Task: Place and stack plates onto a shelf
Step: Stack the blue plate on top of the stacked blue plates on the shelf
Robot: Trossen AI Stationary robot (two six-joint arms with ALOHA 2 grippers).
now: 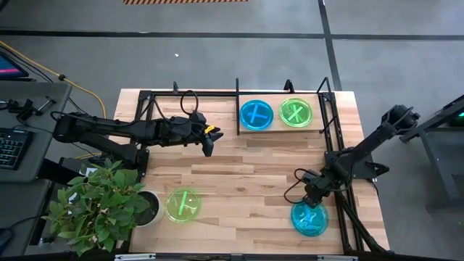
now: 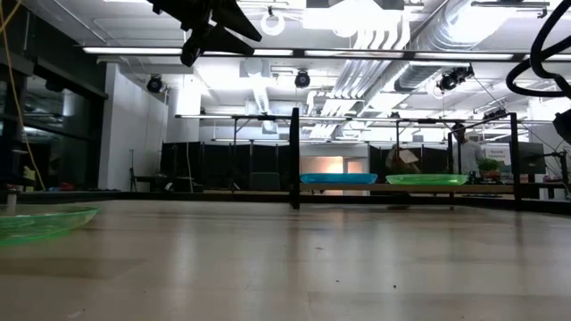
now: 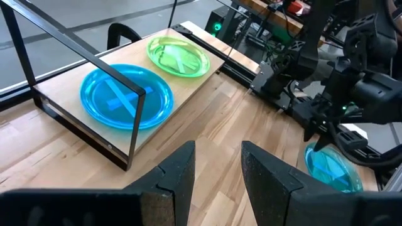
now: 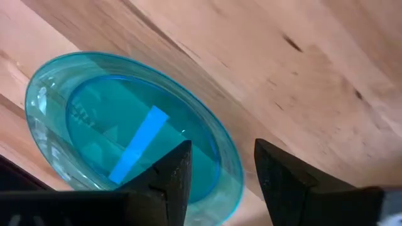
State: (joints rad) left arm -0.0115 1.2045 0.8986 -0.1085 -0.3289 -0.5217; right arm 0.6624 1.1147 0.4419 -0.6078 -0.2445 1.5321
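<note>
The near blue plate (image 1: pixel 309 219) has the same round outline as the shelf's blue plate (image 1: pixel 257 114). I expect the near blue plate to nest neatly when I lower it.
The shelf (image 1: pixel 237 98) of thin black rods stands at the table's far edge. On its light wood board lie a blue plate (image 1: pixel 257 114) and a green plate (image 1: pixel 296 112), side by side; both also show in the left wrist view (image 3: pixel 125 95) (image 3: pixel 178 56). A green plate (image 1: pixel 182 204) lies flat on the table at the near left. A blue plate (image 1: pixel 309 219) lies at the near right. My left gripper (image 1: pixel 210 141) is open and empty, high above the table's middle. My right gripper (image 4: pixel 223 166) is open just above the blue plate's far rim (image 4: pixel 231 157).
A potted plant (image 1: pixel 101 206) stands at the table's near left corner, beside the green plate. The shelf's upright posts (image 1: pixel 325 109) and a middle post (image 2: pixel 294 156) rise around the board. Bare wood (image 1: pixel 246 181) lies between the two arms.
</note>
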